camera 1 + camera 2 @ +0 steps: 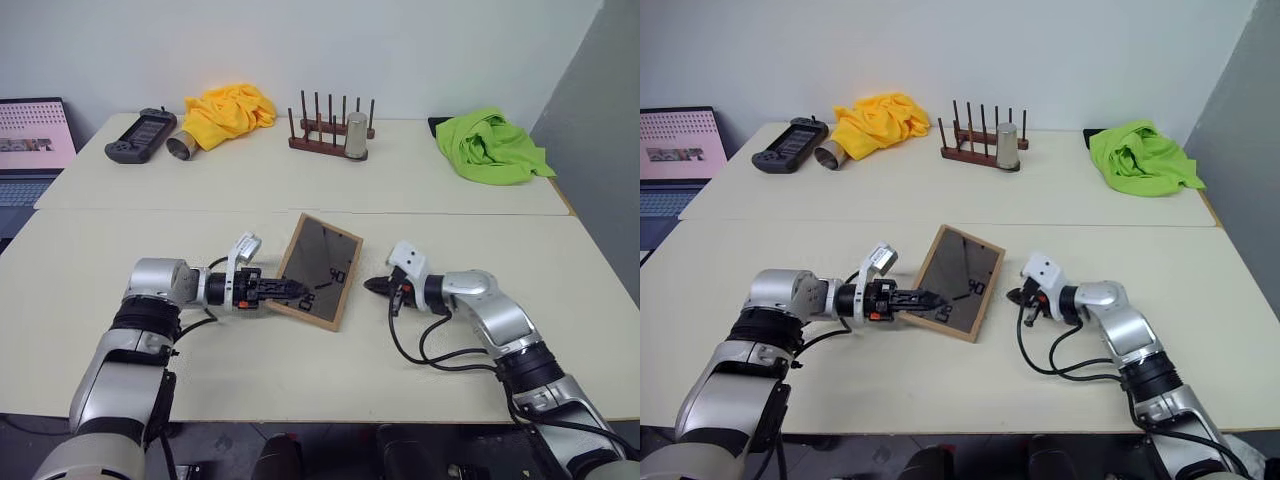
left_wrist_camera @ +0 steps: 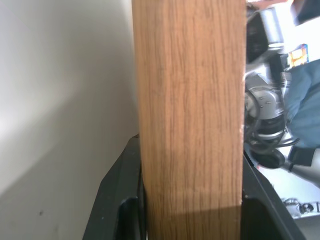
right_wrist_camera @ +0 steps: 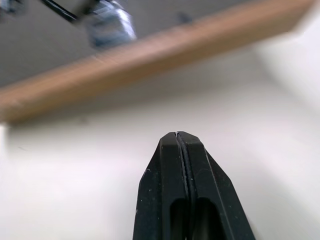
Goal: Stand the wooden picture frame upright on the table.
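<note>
The support leg is folded against the back panel (image 1: 338, 262), so my right gripper needs to swing the leg (image 1: 312, 256) out first while my left gripper holds the frame.
The wooden picture frame (image 1: 322, 262) is propped at a tilt in the middle of the near table (image 1: 300, 370), its dark back panel with black fittings facing me. My left gripper (image 1: 298, 292) comes in from the left and is shut on the frame's lower left edge. In the left wrist view the light-wood edge (image 2: 190, 110) sits between both black fingers (image 2: 117, 200). My right gripper (image 1: 372, 286) is shut with nothing in it. It hovers just right of the frame, a small gap apart, and the frame's edge (image 3: 150, 55) lies beyond its fingertips (image 3: 170, 150).
On the far table stand a dark peg rack (image 1: 325, 130) with a metal cup (image 1: 356, 136), a yellow cloth (image 1: 230, 112), a lying metal cup (image 1: 183, 147), a handheld game console (image 1: 140, 135) and a green cloth (image 1: 490, 148). A laptop (image 1: 35, 140) sits at far left.
</note>
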Controlling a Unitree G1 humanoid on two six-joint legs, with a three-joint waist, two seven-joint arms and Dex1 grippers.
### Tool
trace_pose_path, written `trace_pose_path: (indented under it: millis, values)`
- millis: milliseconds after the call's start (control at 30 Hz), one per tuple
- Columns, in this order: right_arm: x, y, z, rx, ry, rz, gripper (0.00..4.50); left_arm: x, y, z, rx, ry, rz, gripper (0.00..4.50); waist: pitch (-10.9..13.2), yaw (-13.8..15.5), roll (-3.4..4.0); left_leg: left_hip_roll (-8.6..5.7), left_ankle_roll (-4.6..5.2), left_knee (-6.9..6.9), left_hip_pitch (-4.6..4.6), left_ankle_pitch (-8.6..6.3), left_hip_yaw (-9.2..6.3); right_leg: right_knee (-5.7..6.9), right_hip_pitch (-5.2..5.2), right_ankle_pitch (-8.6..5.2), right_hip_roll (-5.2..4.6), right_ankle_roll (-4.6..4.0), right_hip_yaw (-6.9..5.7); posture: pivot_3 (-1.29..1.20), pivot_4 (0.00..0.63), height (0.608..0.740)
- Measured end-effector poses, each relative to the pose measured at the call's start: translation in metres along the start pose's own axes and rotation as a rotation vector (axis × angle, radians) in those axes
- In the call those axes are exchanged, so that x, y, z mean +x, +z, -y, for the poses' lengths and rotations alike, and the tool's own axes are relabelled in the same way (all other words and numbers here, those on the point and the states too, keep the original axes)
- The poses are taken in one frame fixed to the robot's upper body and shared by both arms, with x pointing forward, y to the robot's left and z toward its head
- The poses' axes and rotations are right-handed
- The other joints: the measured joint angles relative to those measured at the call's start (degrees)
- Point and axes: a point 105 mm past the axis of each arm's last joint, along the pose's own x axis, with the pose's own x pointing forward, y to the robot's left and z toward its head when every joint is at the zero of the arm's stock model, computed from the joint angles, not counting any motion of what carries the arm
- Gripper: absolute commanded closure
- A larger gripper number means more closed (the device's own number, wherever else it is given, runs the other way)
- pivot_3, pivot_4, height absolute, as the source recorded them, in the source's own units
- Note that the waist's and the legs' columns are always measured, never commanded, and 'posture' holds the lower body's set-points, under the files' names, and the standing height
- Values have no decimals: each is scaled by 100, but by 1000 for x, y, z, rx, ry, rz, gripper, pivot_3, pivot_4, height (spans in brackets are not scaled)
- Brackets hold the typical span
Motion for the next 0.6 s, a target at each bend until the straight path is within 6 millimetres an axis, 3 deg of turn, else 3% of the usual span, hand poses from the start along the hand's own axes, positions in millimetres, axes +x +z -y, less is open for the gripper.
trace_pose_path:
  millis: [133, 300, 600]
  values:
    - [-13, 41, 17, 29, -3, 97, 3542, 6, 7, 6, 57, 14, 37, 3216, 0, -5, 0, 2, 0, 0, 0, 0, -2, 1, 0, 0, 0, 0, -1, 0, 150, 740]
    - [-18, 85, 15, 98, 68, 203, 2274, 18, 5, 18, 103, -7, 62, 3216, 0, 1, 0, 2, 0, -2, -1, 0, -2, 0, 0, 0, -2, -1, -2, 0, 150, 740]
    - [6, 107, -2, 215, 138, 247, 232, 23, 11, 27, 126, -9, 149, 3216, 0, 4, 0, 1, 0, -1, -2, 0, -1, 0, 0, 0, -2, -1, -1, 0, 150, 740]
